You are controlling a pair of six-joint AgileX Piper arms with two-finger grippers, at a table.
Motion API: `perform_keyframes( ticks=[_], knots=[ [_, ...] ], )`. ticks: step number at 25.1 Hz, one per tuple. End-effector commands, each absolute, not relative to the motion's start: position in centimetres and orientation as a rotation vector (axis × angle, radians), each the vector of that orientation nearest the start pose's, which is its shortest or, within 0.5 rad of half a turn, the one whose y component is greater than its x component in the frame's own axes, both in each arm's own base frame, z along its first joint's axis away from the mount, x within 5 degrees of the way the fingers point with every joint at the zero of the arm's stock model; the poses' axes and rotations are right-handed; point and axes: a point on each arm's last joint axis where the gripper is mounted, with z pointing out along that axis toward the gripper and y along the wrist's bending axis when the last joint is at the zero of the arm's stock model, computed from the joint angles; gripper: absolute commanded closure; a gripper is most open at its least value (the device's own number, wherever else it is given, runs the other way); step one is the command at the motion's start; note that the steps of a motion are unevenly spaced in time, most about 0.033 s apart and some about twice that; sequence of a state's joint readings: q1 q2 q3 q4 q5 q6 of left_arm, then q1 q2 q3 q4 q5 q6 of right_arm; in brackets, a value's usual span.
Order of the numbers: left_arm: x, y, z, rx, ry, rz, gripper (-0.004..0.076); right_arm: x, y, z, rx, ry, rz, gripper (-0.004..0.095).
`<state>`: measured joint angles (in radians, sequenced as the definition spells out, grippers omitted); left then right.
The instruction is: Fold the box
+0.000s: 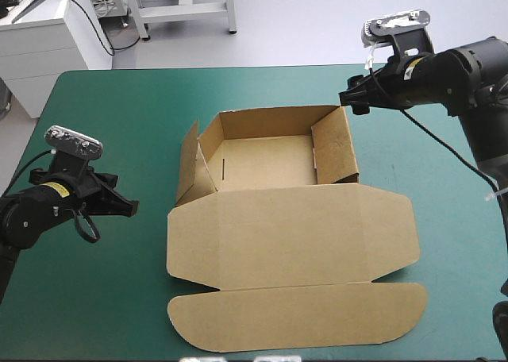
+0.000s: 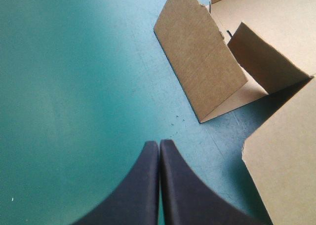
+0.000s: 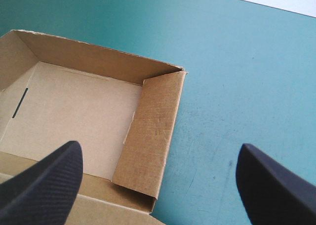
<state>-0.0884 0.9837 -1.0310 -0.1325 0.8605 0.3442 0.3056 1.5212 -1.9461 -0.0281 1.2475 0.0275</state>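
The lid [image 1: 294, 236] is lying flat and is joined to the box along a crease [image 1: 278, 188], so the lid will be dragged along flat when the robot pulls the box's side.
The brown box [image 1: 274, 159] stands mid-table as an open tray with its lid [image 1: 294, 251] lying flat toward the near edge. The far and right walls stand up; the left flap [image 1: 187, 162] leans outward. My left gripper [image 1: 131, 207] is shut and empty, low over the cover to the left of the box. In the left wrist view its tips [image 2: 159, 145] point toward the leaning flap [image 2: 200, 62]. My right gripper [image 1: 348, 98] hovers open above the box's far right corner. The right wrist view looks down on the right wall [image 3: 150, 136] and the box floor [image 3: 74, 116], with its tips [image 3: 160, 173] wide apart.
The teal-green cover [image 1: 103, 116] shows bare on the left and far sides. The lid's rounded tuck flap [image 1: 298, 318] reaches close to the table's near edge.
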Motion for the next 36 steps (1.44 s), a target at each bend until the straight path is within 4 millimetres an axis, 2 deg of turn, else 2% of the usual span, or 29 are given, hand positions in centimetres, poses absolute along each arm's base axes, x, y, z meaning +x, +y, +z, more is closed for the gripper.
perform_keyframes(
  ticks=[1,5,10,14,15,16,19,21,24,26,27,29,30,31,33,36],
  knots=[
    [18.7,-2.6,39.0,0.414,2.149,-0.035,0.0733,27.8,8.4,50.1,-0.320,2.242,0.122,0.0125],
    [18.7,-2.6,39.0,0.414,2.149,-0.035,0.0733,29.4,9.0,48.7,-0.328,2.288,0.115,0.0125],
    [18.7,-2.6,39.0,0.414,2.149,-0.035,0.0733,32.9,10.1,45.2,-0.343,2.392,0.098,0.0125],
    [18.7,-2.6,39.0,0.414,2.149,-0.035,0.0733,36.0,11.0,41.5,-0.355,2.494,0.079,0.0125],
    [18.7,-2.6,39.0,0.414,2.149,-0.035,0.0733,37.5,11.1,39.4,-0.344,2.550,0.074,0.0125],
    [18.7,-2.6,39.0,0.414,2.149,-0.035,0.0733,38.2,11.3,38.4,-0.343,2.577,0.075,0.0125],
    [18.7,-2.6,39.0,0.415,2.151,-0.035,0.0733,39.9,11.1,35.8,-0.302,2.645,0.064,0.0125],
    [18.7,-2.7,39.0,0.416,2.156,-0.038,0.0733,41.4,10.9,33.1,-0.284,2.714,0.088,0.0126],
    [18.7,-2.7,39.0,0.414,2.156,-0.044,0.0733,42.2,11.3,31.3,-0.301,2.754,0.113,0.0153],
    [18.7,-2.7,39.0,0.413,2.156,-0.045,0.0733,42.5,11.6,30.7,-0.298,2.766,0.138,0.0295],
    [18.7,-2.8,39.0,0.410,2.155,-0.057,0.0733,42.6,11.6,30.6,-0.298,2.766,0.138,0.0457],
    [18.6,-2.9,39.0,0.405,2.153,-0.082,0.0733,42.6,11.6,30.6,-0.300,2.763,0.143,0.0670],
    [18.6,-2.9,39.0,0.403,2.152,-0.088,0.0733,42.6,11.7,30.7,-0.324,2.759,0.145,0.0865],
    [18.6,-3.0,39.0,0.403,2.152,-0.090,0.0733,42.6,11.7,30.8,-0.334,2.754,0.143,0.0925],
    [18.6,-3.0,39.0,0.403,2.154,-0.090,0.0733,42.6,11.4,31.4,-0.358,2.737,0.125,0.0924],
    [18.6,-2.9,39.0,0.405,2.156,-0.088,0.0733,42.4,10.6,33.8,-0.354,2.670,0.142,0.0927]
  ],
)
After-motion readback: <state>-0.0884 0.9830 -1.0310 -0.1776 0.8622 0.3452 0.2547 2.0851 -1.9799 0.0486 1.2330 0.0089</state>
